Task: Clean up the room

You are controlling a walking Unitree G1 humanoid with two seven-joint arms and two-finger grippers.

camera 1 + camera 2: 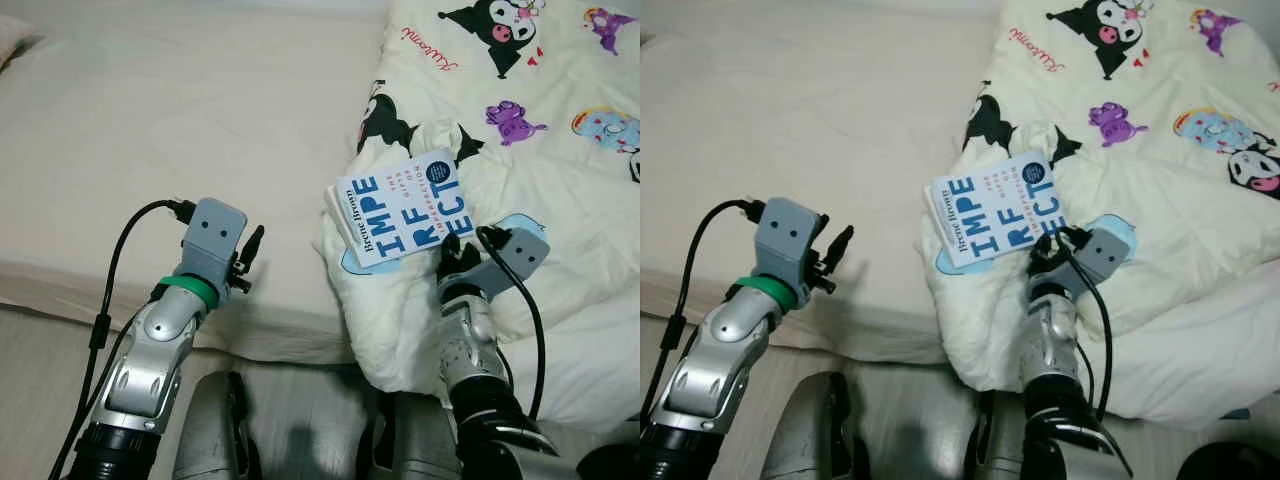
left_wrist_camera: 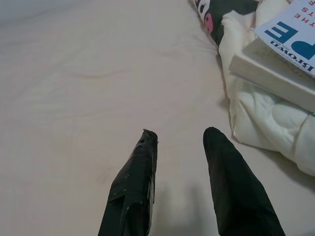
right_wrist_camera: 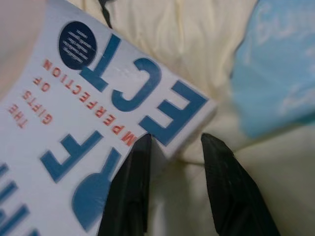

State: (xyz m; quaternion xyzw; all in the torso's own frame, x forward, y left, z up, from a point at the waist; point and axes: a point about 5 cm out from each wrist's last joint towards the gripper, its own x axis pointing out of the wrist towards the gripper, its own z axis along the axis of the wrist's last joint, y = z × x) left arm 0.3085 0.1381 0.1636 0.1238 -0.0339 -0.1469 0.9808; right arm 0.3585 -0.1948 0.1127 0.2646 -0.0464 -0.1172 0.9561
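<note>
My gripper will make the book's cover [image 1: 405,208] flare away from the book's pages when it lifts the cover's near corner, because the far edge of the cover curves.
A white book [image 1: 400,205] with big blue letters lies face up and tilted on the bunched edge of a cartoon-print comforter [image 1: 545,160]. My right gripper [image 1: 452,252] is at the book's near corner. In the right wrist view its fingers [image 3: 138,167] are open, one over the cover's corner [image 3: 187,105], the other over the quilt. My left gripper [image 1: 250,250] hovers open over the bare cream sheet [image 1: 200,120] to the left of the book. The left wrist view shows its two fingers [image 2: 135,182] apart with nothing between them.
The bed's front edge [image 1: 150,300] runs across below the grippers, with pale floor [image 1: 30,380] beneath at the left. The comforter hangs over that edge at the right. A pillow corner [image 1: 10,40] peeks in at the far left.
</note>
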